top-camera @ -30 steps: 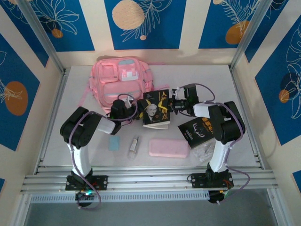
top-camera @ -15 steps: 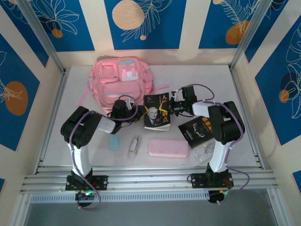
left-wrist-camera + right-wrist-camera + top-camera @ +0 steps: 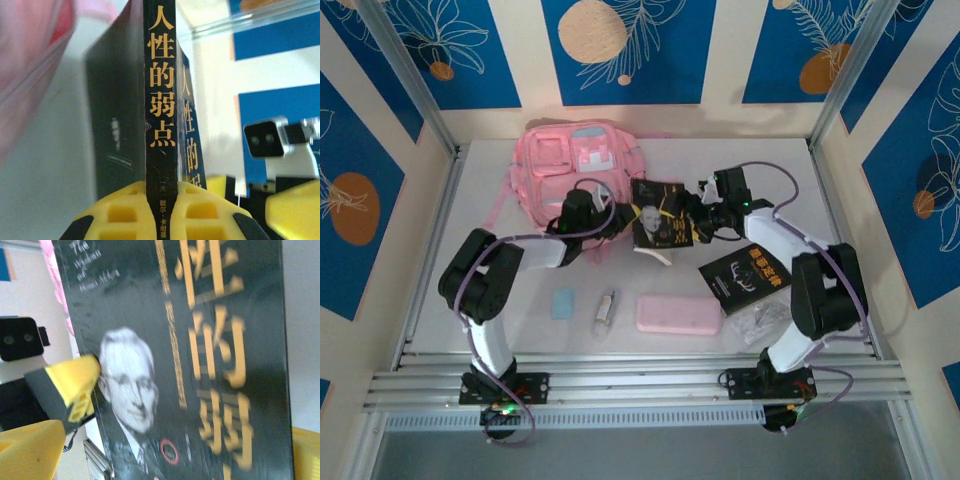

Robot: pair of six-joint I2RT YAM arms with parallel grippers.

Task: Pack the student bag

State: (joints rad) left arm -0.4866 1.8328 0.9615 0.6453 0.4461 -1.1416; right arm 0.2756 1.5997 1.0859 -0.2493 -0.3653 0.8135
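I expect the black book [image 3: 662, 213] to stay flat when my right gripper carries it by one edge, because its cover [image 3: 667, 228] sticks straight out from my left gripper.
The student bag [image 3: 575, 160] lies flat at the back left of the table, pink with pale trim. Just to its right a black book [image 3: 665, 227] with yellow characters and a portrait is held up off the table. My left gripper [image 3: 623, 222] is shut on the book's spine [image 3: 161, 150], a yellow finger [image 3: 122, 212] on each side. My right gripper [image 3: 705, 222] stands open at the book's right edge. In the right wrist view the book's cover [image 3: 190, 365] lies close ahead, with my right fingers [image 3: 27, 450] wide apart and off it.
A second black book [image 3: 745, 275] lies at the right. A pink pencil case [image 3: 678, 315], a small tube [image 3: 607, 305] and a blue eraser [image 3: 563, 303] lie along the near side. A clear plastic bag [image 3: 760, 322] sits by the right arm's base.
My left gripper has shut on the book's spine. My right gripper has let go of the book and opened. Both arms and the book have risen a little, beside the bag.
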